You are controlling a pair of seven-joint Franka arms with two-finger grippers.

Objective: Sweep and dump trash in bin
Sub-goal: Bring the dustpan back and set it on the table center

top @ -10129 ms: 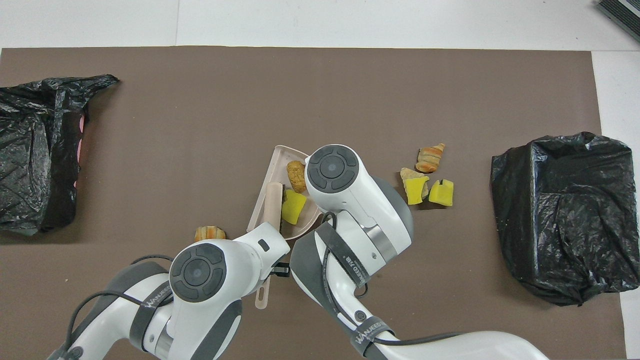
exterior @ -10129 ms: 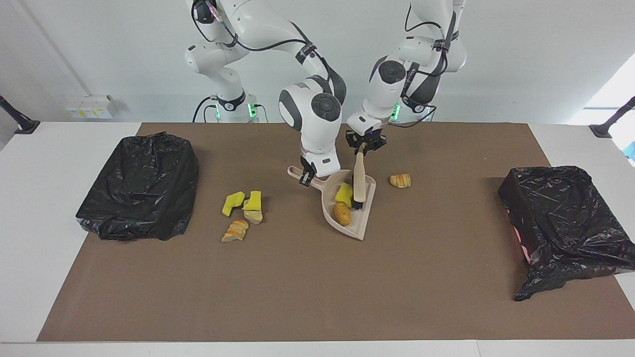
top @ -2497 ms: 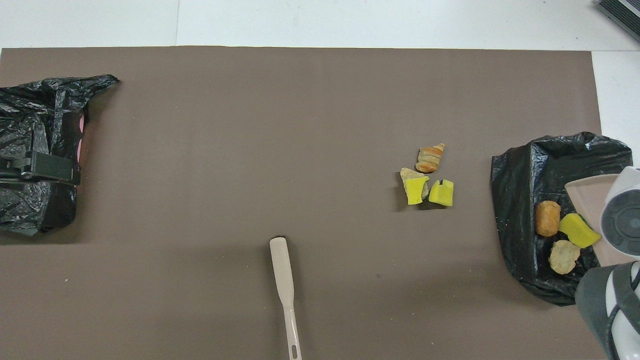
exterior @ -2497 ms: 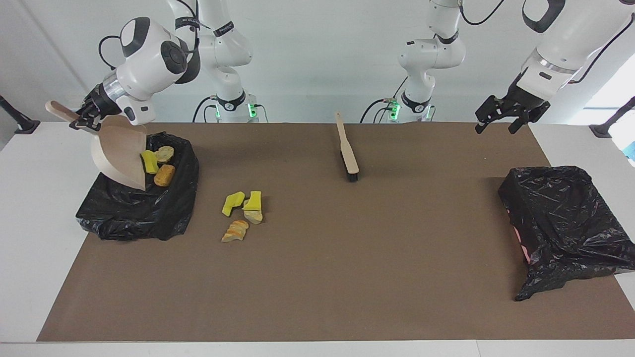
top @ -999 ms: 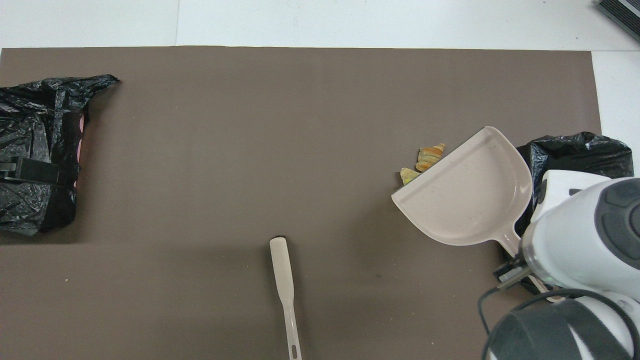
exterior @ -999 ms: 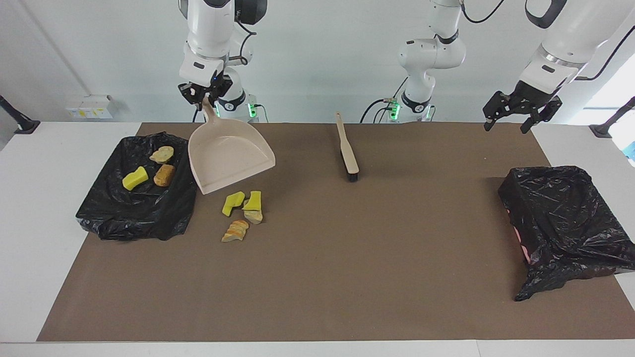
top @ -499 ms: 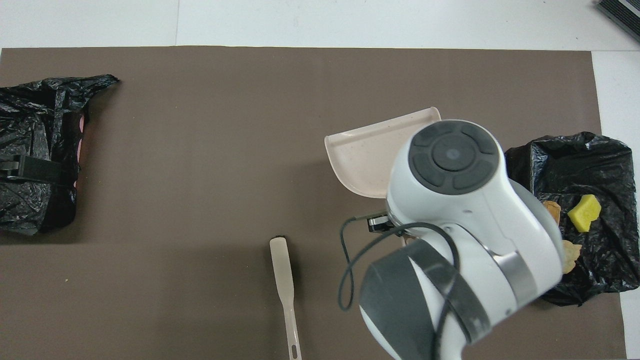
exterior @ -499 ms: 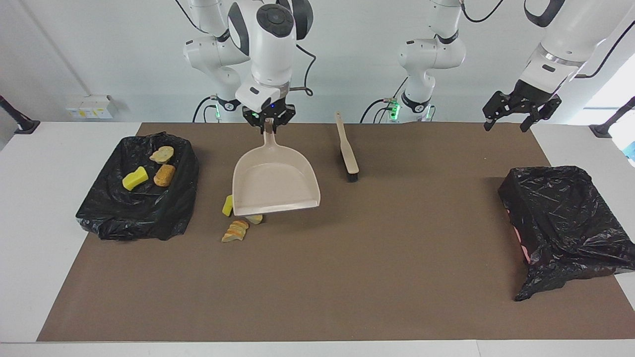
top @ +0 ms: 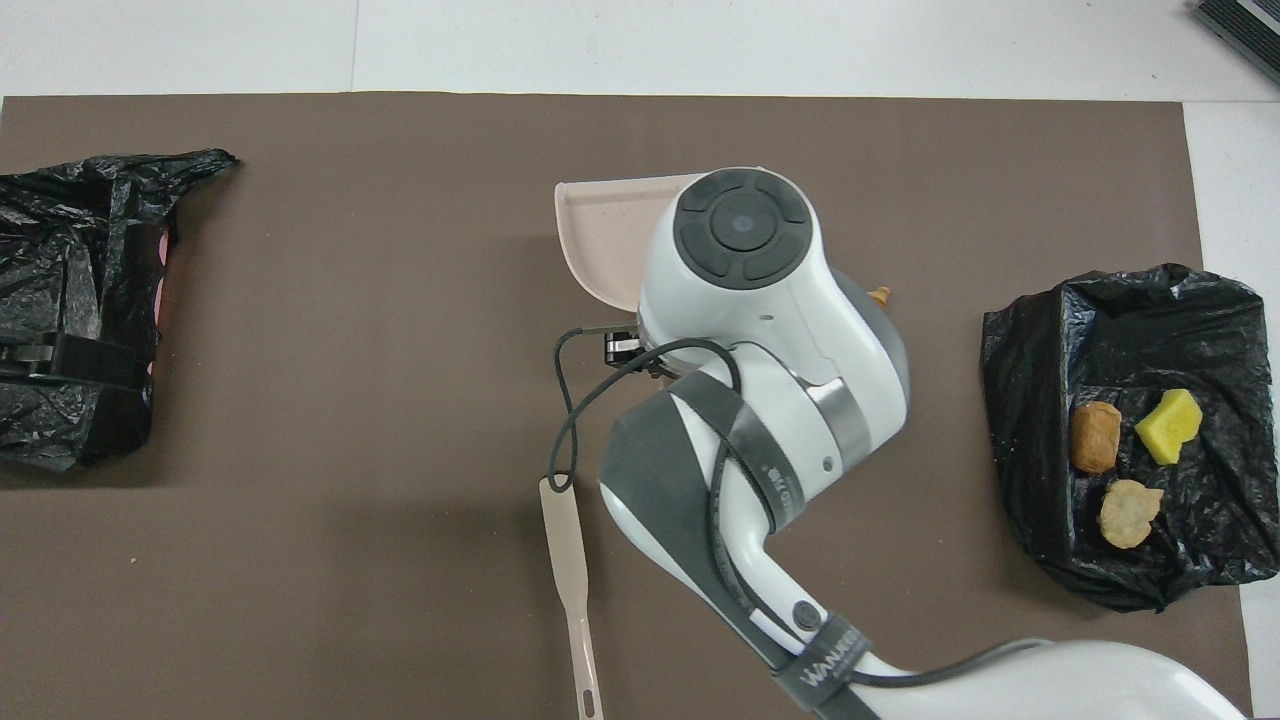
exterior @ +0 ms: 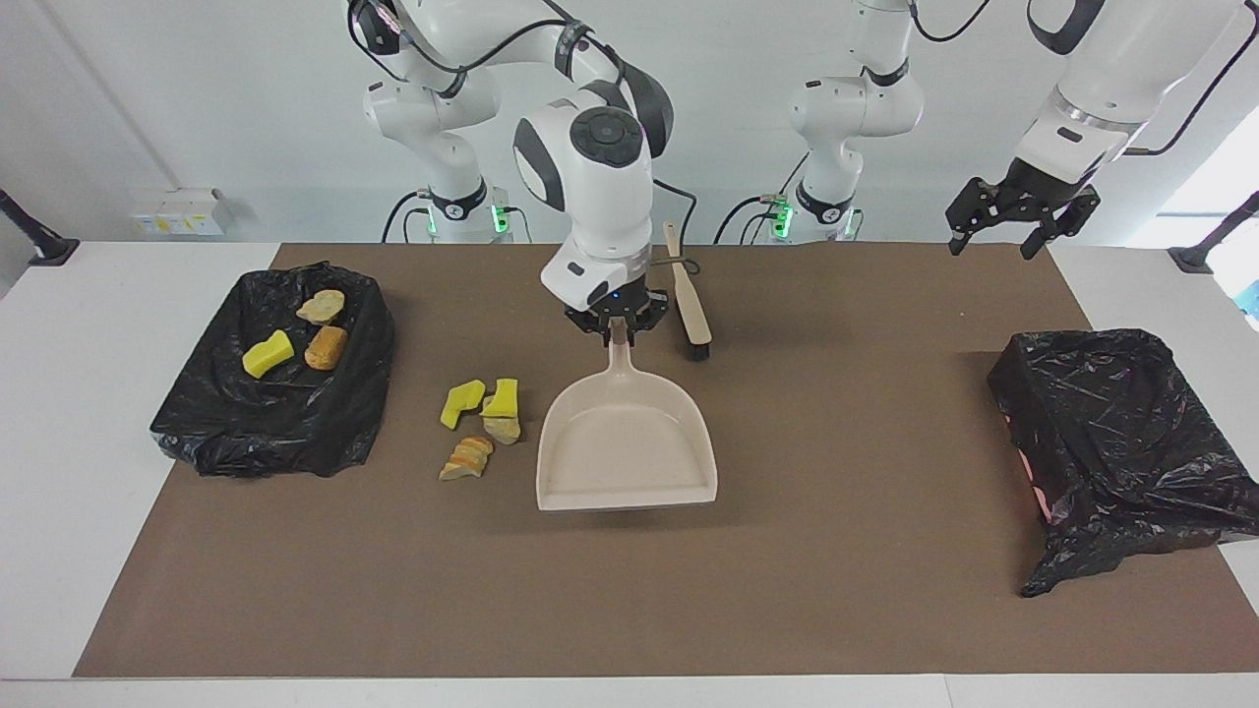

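Observation:
The empty beige dustpan (exterior: 626,448) is level and clear of the scraps, so the robot's right gripper should go on toward the open middle of the mat (exterior: 744,521) and let go of the dustpan there.
My right gripper (exterior: 618,332) is shut on the handle of the beige dustpan (exterior: 625,447), whose empty pan lies low over the brown mat, mouth facing away from the robots. Several loose scraps of trash lie just beside the pan toward the right arm's end: two yellow wedges (exterior: 462,401) (exterior: 504,397) and tan lumps (exterior: 467,458). The black-lined bin (exterior: 197,433) at that end holds three scraps, one yellow (exterior: 268,354) and two tan (exterior: 325,346). My left gripper (exterior: 1013,224) waits open, raised over the mat's corner at the left arm's end.
The beige brush (exterior: 689,295) lies on the mat nearer to the robots than the dustpan, close to my right wrist. A second black-lined bin (exterior: 1111,442) stands at the left arm's end. In the overhead view my right arm hides most of the dustpan (top: 605,235).
My right gripper has emptied the dustpan into the bin and brought it back toward the middle of the table next to the loose scraps. The left arm has moved up and away.

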